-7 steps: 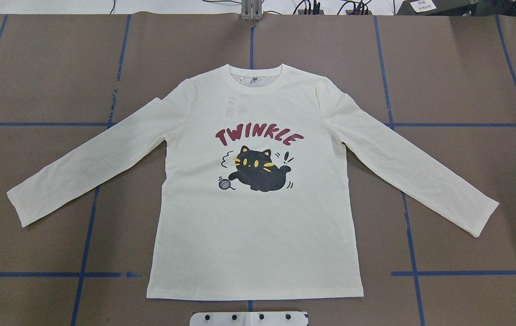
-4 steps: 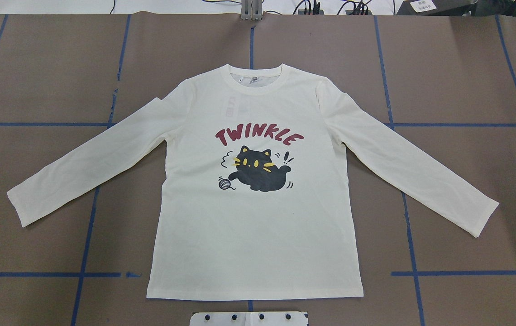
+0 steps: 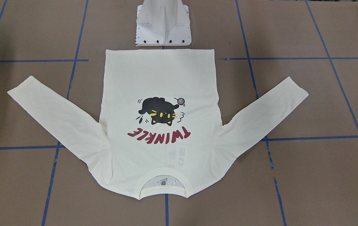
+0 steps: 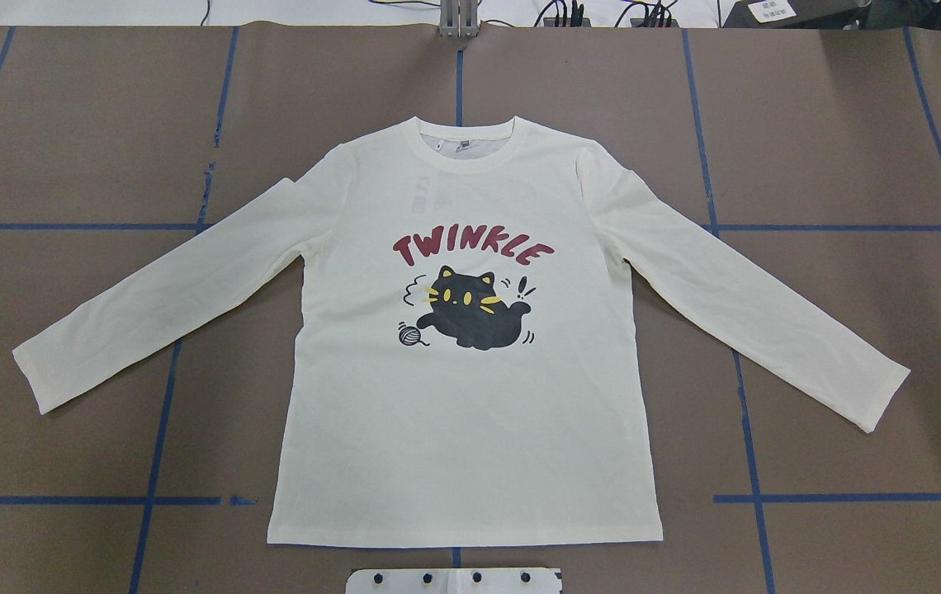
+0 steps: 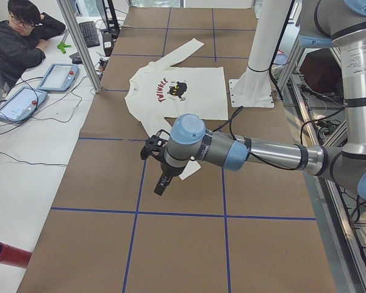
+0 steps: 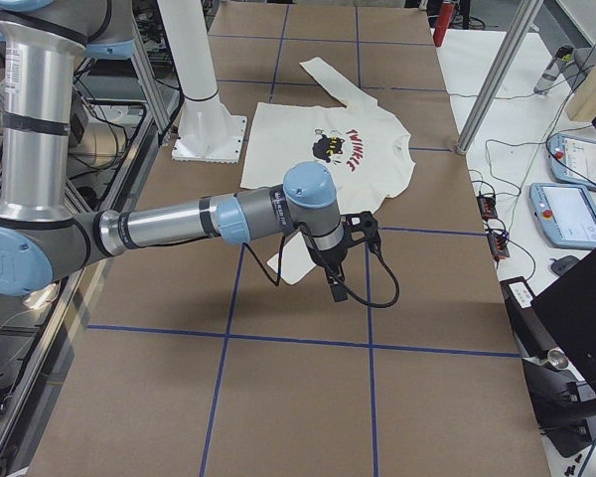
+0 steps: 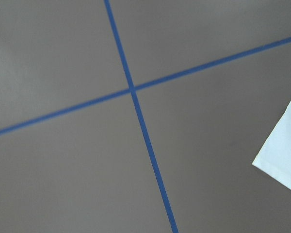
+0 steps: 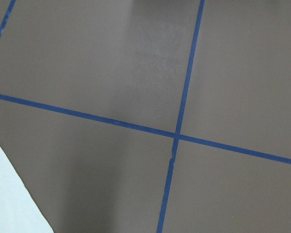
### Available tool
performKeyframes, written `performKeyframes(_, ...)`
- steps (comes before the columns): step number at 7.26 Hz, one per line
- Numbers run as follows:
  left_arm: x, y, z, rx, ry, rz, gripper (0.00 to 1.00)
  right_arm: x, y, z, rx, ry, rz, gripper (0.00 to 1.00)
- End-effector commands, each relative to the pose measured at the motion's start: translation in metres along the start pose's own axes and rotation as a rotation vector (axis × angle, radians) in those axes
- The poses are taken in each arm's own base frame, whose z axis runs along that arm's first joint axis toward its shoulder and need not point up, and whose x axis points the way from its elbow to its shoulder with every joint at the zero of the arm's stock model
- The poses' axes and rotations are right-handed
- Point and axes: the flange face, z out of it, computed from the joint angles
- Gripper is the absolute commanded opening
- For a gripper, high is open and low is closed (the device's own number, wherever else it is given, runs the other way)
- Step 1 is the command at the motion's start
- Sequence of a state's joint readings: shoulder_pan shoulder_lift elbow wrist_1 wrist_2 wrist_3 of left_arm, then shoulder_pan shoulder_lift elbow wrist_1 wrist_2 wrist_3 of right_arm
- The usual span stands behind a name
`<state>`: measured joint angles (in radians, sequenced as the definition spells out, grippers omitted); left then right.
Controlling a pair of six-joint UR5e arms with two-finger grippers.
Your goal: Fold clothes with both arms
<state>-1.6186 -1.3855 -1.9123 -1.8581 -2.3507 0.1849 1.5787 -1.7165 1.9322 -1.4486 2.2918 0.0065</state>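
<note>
The sleeve's cuff is lying flat and away from the shirt's body. My right gripper should keep going toward the cuff's outer corner until its fingers are on both sides of the cuff's edge.
The clothes are one cream long-sleeved shirt (image 4: 462, 429) lying flat and print-up in the middle of the brown table, both sleeves spread out and angled down. Its black cat and red "TWINKLE" print (image 3: 160, 110) face up. Neither arm appears in the overhead or front-facing views. In the exterior left view my left gripper (image 5: 161, 183) hangs over the near sleeve's cuff; I cannot tell whether it is open or shut. In the exterior right view my right gripper (image 6: 335, 288) hangs over the other cuff, its state also unclear. Each wrist view catches a corner of cream cloth (image 7: 283, 155) (image 8: 9, 204).
The white pedestal base (image 3: 163, 25) stands just behind the shirt's hem. Blue tape lines (image 4: 153, 462) grid the table. A person (image 5: 24, 36) sits at a side desk with teach pendants (image 5: 58, 76). A metal post (image 5: 79, 43) and a red cylinder (image 5: 6, 253) stand by the table's edge.
</note>
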Motion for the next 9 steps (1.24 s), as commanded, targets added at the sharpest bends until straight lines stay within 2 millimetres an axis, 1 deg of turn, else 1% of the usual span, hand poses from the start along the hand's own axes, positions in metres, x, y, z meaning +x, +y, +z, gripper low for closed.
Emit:
performKeyframes(1, -0.007, -0.026, 0.0, 0.14, -0.02, 0.133, 0.99, 0.0, 0.001, 0.001, 0.018, -0.017, -0.013, 1.0)
performKeyframes(2, -0.014, -0.023, 0.008, 0.145, -0.018, 0.14, 0.99, -0.007, -0.002, -0.004, 0.044, -0.034, -0.038, 1.0)
performKeyframes(3, -0.017, -0.022, 0.012, 0.143, -0.018, 0.138, 0.99, -0.016, 0.002, 0.003, 0.032, -0.1, -0.012, 1.0)
performKeyframes(4, -0.016, -0.023, 0.01, 0.146, -0.018, 0.142, 0.99, -0.032, 0.004, 0.009, 0.036, -0.148, 0.091, 1.0)
performKeyframes(6, -0.01, -0.028, 0.003, 0.16, -0.019, 0.156, 0.99, -0.083, 0.022, 0.046, 0.081, -0.204, 0.208, 1.0)
performKeyframes(7, -0.007, -0.03, 0.0, 0.167, -0.022, 0.164, 0.99, -0.091, 0.043, 0.073, 0.107, -0.2, 0.208, 0.99)
performKeyframes(8, -0.007, -0.031, -0.001, 0.168, -0.021, 0.165, 0.99, -0.099, 0.051, 0.095, 0.118, -0.234, 0.238, 0.92)
performKeyframes(9, -0.004, -0.033, -0.003, 0.174, -0.022, 0.172, 0.99, -0.119, 0.058, 0.116, 0.13, -0.219, 0.294, 0.71)
